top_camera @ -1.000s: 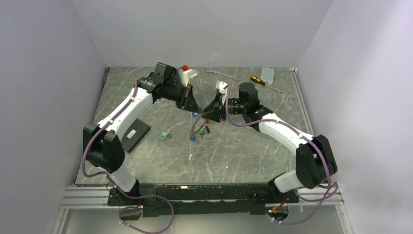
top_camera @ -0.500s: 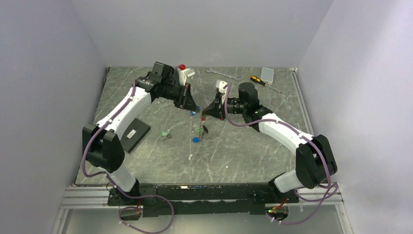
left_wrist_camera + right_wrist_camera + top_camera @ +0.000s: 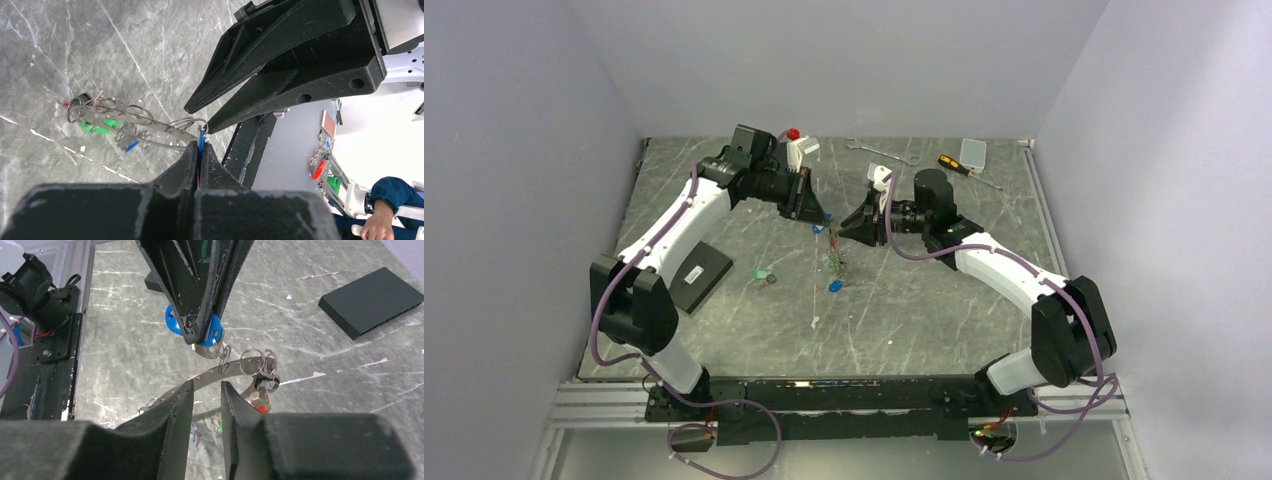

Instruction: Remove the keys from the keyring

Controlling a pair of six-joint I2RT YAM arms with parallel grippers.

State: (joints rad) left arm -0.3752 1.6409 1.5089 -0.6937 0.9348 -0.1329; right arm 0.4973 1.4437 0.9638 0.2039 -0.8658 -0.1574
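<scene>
The split ring that connects the blue tag (image 3: 224,359) to the band is hanging clear of my right gripper, so next my right gripper pinches it (image 3: 224,361) before my left gripper pulls.
My left gripper (image 3: 199,145) is shut on the blue tag (image 3: 172,322) of one key and holds it above the table. From that key hangs the keyring (image 3: 235,365), a grey metal band threaded with small split rings. More keys dangle from it, with green (image 3: 100,127), blue (image 3: 834,286) and red (image 3: 258,407) tags. My right gripper (image 3: 206,385) is open just in front of the band, which crosses past its fingertips without being pinched. In the top view the two grippers face each other mid-table, with the ring (image 3: 834,258) hanging between them.
A loose key with a green tag (image 3: 764,274) lies on the table left of the ring. A black box (image 3: 699,275) sits near the left arm. A wrench (image 3: 882,152), a screwdriver (image 3: 959,167) and a small clear box (image 3: 973,151) lie at the back.
The right gripper closed on the ring and then opened, letting it go. The left gripper rose and drew back a little, and the ring now hangs narrow beneath it.
</scene>
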